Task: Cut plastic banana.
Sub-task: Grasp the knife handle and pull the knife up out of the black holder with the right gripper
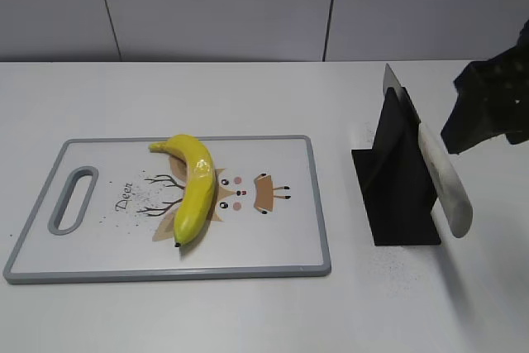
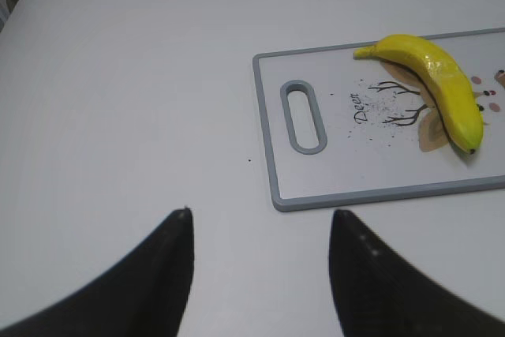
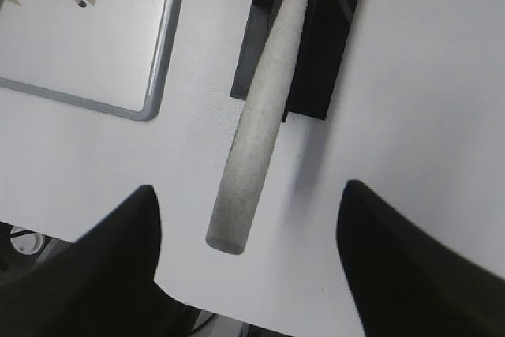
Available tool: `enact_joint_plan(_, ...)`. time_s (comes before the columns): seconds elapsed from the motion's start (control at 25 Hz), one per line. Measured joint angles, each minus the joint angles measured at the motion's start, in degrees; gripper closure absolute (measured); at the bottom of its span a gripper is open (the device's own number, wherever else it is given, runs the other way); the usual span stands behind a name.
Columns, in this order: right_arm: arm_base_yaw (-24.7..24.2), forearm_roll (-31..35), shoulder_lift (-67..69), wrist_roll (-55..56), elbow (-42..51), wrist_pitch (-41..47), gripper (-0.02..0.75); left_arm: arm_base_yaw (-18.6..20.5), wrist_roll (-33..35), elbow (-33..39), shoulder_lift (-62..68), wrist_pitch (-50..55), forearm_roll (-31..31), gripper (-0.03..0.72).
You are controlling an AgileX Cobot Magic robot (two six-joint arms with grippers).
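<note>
I expect the knife (image 1: 446, 185) to slide out and leave the holder standing when I pull, because the blade's end (image 1: 393, 78) sticks out past the black holder.
The plastic banana (image 1: 195, 187) lies glossy yellow and curved on the white cutting board (image 1: 273, 245), about at its middle; it also shows in the left wrist view (image 2: 442, 88). A knife with a speckled white handle (image 1: 446, 183) stands in a black holder (image 1: 397, 192) to the right of the board; the handle shows in the right wrist view (image 3: 256, 124). My right gripper (image 3: 248, 195) is open, its fingers either side of the handle's end, not touching it. My left gripper (image 2: 260, 215) is open and empty over bare table left of the board.
The cutting board has a grey rim and a handle slot (image 1: 73, 198) at its left end, with a deer drawing under the banana. The right arm's black body (image 1: 488, 105) hangs above the table's right side. The table's front edge (image 3: 237, 317) is near the right gripper.
</note>
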Motion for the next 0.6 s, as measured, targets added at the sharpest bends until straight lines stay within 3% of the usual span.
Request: enact_joint_plan(0.6, 0.00, 1.45, 17.63, 6.83, -0.29, -2.83, 0.283, 0.00, 0.07, 0.00, 0.00, 0.00, 0.00, 0.160)
